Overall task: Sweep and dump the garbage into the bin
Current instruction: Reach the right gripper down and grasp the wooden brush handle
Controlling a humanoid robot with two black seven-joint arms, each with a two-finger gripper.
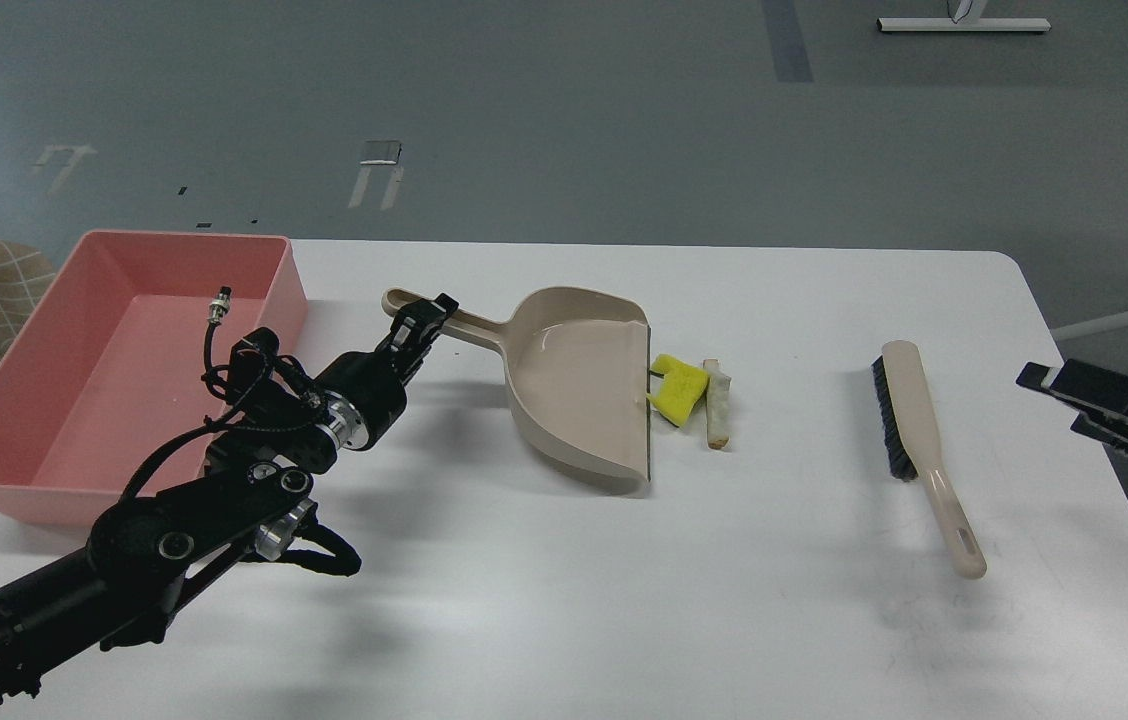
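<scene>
The yellow sponge chunk (679,390) is between the dustpan's edge and the off-white stick (717,406). The sponge chunk will end up further inside when I sweep.
The beige dustpan (579,385) lies on the white table (564,600) with its open lip facing right. My left gripper (421,322) is shut on its handle. The yellow sponge chunk (679,390) lies right against the lip, and the off-white stick (716,403) lies just right of the sponge. The beige brush (914,430) with black bristles lies loose further right. My right gripper (1054,400) is at the table's right edge, open and empty, right of the brush. The pink bin (44,490) stands at the left, with nothing showing inside.
My left arm (184,520) stretches across the front left of the table, beside the bin's near right corner. The table's right edge lies under my right gripper. Grey floor lies beyond the far edge.
</scene>
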